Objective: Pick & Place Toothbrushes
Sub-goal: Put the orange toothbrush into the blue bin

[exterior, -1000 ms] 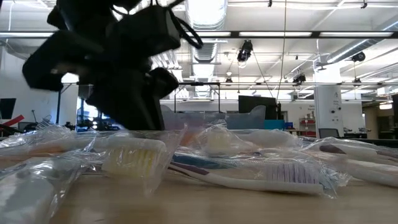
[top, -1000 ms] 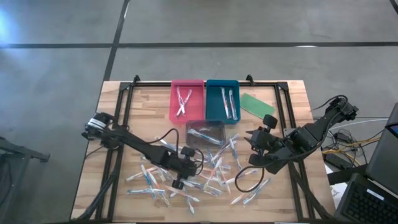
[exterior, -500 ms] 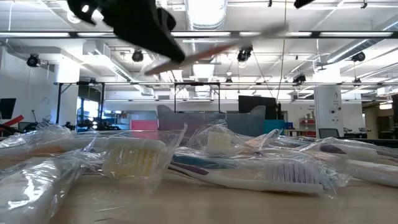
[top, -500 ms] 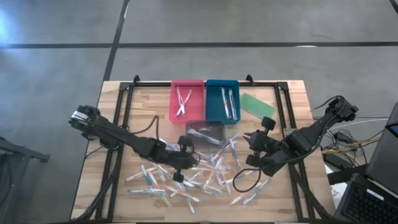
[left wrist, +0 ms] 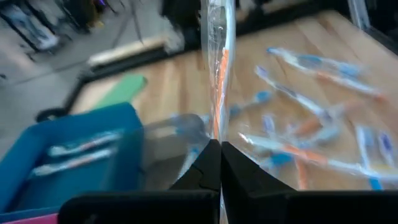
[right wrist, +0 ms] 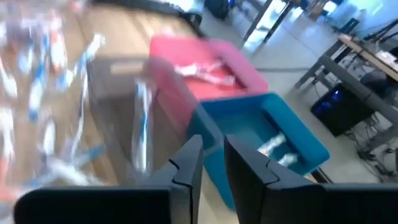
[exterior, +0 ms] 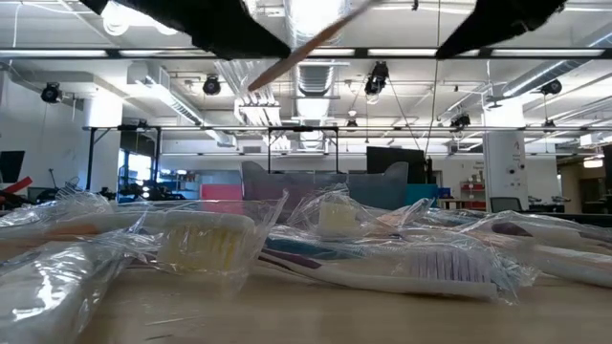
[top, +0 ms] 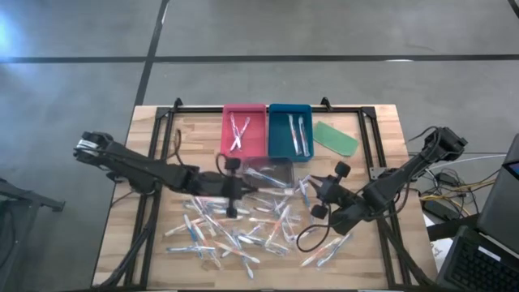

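Note:
Next, I take the toothbrush's loose end (left wrist: 219, 22) with my right gripper, because the blue tray (top: 290, 131) is on my right gripper's side while my left gripper is holding the orange toothbrush.
Many wrapped toothbrushes (top: 243, 231) lie scattered on the wooden table's near half; the low view shows them close up (exterior: 402, 263). My left gripper (top: 243, 190) hangs above the pile, just near of a clear tray (top: 268, 172), and is shut on an orange toothbrush in a clear wrapper (left wrist: 216, 81). My right gripper (top: 312, 193) hovers over the pile's right part, facing the trays. Its fingers (right wrist: 213, 158) stand a little open with nothing between them. A pink tray (top: 244, 130) and a blue tray (top: 290, 130) hold a few toothbrushes each. My left gripper pinches one end of the wrapped orange toothbrush (left wrist: 216, 135) between its two fingertips. The brush runs on forward past the fingers, in line with them. It is lifted clear of the pile and, in the low view, sticks out slanting upward (exterior: 306, 43).
A flat green piece (top: 336, 136) lies to the right of the blue tray. A black frame (top: 170, 113) borders the table's far part. My right arm's dark shape shows at the top of the low view (exterior: 497, 24). Cables trail off the table's right edge.
My left gripper has risen out of the pile and drawn toward the far edge, tipping up. It carries the orange toothbrush, now lifted clear. My right gripper has come down toward the pile and a little toward the table's left.

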Tool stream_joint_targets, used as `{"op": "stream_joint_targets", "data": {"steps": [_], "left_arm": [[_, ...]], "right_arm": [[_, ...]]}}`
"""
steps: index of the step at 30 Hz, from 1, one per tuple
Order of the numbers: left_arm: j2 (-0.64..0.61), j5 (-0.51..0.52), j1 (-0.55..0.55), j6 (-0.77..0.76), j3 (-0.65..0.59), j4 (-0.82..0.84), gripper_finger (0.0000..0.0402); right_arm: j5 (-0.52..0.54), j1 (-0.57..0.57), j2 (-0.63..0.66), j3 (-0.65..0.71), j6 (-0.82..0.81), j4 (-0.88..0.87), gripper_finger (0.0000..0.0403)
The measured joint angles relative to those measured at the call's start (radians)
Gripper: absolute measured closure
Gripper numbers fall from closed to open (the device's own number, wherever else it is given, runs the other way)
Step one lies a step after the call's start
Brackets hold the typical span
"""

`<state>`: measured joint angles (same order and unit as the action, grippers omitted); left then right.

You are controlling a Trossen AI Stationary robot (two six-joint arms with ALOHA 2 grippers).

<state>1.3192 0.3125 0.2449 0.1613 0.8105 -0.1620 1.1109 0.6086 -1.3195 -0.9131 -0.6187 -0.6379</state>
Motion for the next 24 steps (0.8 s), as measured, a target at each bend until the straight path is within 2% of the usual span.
{"op": "stream_joint_targets", "data": {"steps": [3,6,9,12,15,19,21,24], "left_arm": [[-0.070,-0.013,-0.030,-0.001,-0.050,-0.116,0.0401],[-0.126,-0.088,-0.058,-0.001,-0.112,-0.241,0.0401],[-0.166,-0.190,-0.081,-0.006,-0.179,-0.346,0.0401],[-0.185,-0.236,-0.088,-0.017,-0.242,-0.495,0.0401],[-0.178,-0.251,-0.088,-0.019,-0.301,-0.677,0.0401],[-0.149,-0.252,-0.088,-0.008,-0.355,-0.871,0.0401],[-0.121,-0.252,-0.088,-0.009,-0.365,-0.939,0.0401],[-0.074,-0.252,-0.088,-0.008,-0.361,-0.995,0.0400]], "right_arm": [[0.017,0.000,0.003,0.001,0.076,0.109,0.0323],[0.014,0.000,0.001,0.013,0.182,0.243,0.0310],[0.001,0.000,0.000,0.056,0.299,0.429,0.0297],[-0.038,-0.007,-0.001,0.112,0.447,0.665,0.0284],[-0.122,-0.023,-0.001,0.169,0.602,0.945,0.0270],[-0.346,-0.057,-0.020,0.242,0.761,1.302,0.0254],[-0.420,-0.077,-0.039,0.267,0.795,1.415,0.0249],[-0.460,-0.107,-0.062,0.281,0.805,1.447,0.0244]]}}
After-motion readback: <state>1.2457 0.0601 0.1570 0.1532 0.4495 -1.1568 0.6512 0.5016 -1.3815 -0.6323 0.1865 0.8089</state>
